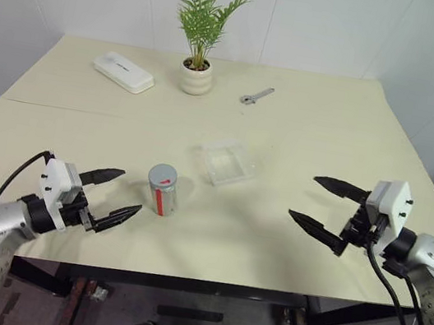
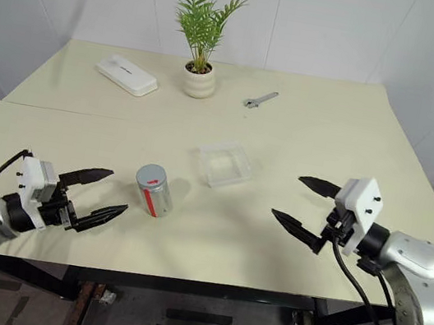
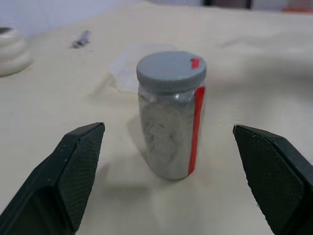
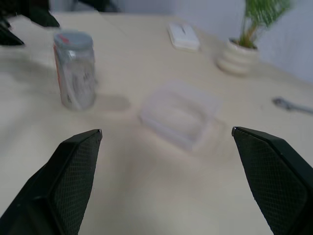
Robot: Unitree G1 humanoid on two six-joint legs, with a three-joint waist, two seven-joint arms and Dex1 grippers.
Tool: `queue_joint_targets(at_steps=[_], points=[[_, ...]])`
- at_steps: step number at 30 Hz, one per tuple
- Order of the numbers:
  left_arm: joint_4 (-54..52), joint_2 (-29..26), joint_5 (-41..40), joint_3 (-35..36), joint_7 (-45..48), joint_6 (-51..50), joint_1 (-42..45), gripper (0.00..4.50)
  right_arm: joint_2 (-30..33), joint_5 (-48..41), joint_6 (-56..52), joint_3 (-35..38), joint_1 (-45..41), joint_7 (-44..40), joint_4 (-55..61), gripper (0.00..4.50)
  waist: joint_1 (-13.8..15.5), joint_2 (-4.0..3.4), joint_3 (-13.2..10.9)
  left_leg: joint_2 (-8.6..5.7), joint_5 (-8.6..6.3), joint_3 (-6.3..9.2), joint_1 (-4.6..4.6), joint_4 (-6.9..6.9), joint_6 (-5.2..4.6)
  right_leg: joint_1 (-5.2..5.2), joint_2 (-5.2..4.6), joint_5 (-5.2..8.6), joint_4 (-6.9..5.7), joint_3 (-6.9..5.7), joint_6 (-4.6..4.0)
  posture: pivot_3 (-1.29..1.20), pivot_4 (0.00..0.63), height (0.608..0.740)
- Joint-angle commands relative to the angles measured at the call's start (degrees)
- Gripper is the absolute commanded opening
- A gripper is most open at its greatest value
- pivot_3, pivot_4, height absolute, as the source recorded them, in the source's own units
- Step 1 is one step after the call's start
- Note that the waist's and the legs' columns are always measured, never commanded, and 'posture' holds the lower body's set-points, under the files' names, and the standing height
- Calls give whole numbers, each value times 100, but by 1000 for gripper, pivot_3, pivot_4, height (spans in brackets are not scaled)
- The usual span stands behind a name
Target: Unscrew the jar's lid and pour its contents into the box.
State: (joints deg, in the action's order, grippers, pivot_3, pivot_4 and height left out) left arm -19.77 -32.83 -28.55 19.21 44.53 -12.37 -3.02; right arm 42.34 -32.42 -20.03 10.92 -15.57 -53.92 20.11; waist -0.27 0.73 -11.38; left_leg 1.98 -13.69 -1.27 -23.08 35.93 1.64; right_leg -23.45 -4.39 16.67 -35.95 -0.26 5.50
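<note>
The upright jar (image 1: 163, 190) stands free in front of the left gripper's spread fingers, so the left gripper keeps going toward the jar's side (image 1: 164, 201) and closes below the grey lid.
The clear jar (image 1: 164, 194) with a red strip on its side stands upright near the table's front, its grey lid (image 1: 162, 175) screwed on. The contents are hard to make out through the wall. My left gripper (image 1: 118, 194) is open just to the jar's left, apart from it; in the left wrist view the jar (image 3: 171, 132) stands ahead of the two spread fingers. The clear shallow box (image 1: 226, 162) lies behind and to the right of the jar. My right gripper (image 1: 325, 206) hangs open at the right, well away from both.
A white plant pot (image 1: 196, 78) with a green palm stands at the back middle. A white rectangular case (image 1: 124, 72) lies to its left, a small metal wrench (image 1: 256, 95) to its right. The table's front edge (image 1: 206, 280) runs close below both grippers.
</note>
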Motion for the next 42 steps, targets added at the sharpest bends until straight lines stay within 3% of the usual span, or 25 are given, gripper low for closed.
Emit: queue_joint_targets(at_steps=[1,7,21,34,42], points=[[-653,330,157,-68,-665,-40,-284,4489,-118,-172,8,-257,-395,-165,69,4500,7,0,0,-3,0,-1,0,2,0,0,3,-1,0,2,0,0,150,740],[-765,1266,1251,-948,-1881,104,-483,4489,-408,-35,116,-711,-1115,-323,-343,4500,26,5,-1,-20,7,-18,-3,17,-17,1,3,-10,11,12,-14,0,150,740],[-413,2096,2246,-1883,-2966,211,-146,4489,-418,-120,-170,-899,-1117,-383,-106,4500,18,9,1,-20,4,-58,0,18,-31,-6,6,-26,31,48,-15,0,150,740],[161,2736,2706,-2137,-3730,39,837,4489,-425,-115,-347,-798,-975,-337,-15,4500,17,12,1,-23,2,-65,-2,17,-35,-10,13,-50,35,53,26,0,150,740],[-92,2611,2586,-1953,-3655,-235,799,1991,-493,-43,-255,-824,-964,-249,-119,4500,18,12,1,-22,1,-65,-2,18,-34,-11,16,-50,34,53,26,0,150,740]])
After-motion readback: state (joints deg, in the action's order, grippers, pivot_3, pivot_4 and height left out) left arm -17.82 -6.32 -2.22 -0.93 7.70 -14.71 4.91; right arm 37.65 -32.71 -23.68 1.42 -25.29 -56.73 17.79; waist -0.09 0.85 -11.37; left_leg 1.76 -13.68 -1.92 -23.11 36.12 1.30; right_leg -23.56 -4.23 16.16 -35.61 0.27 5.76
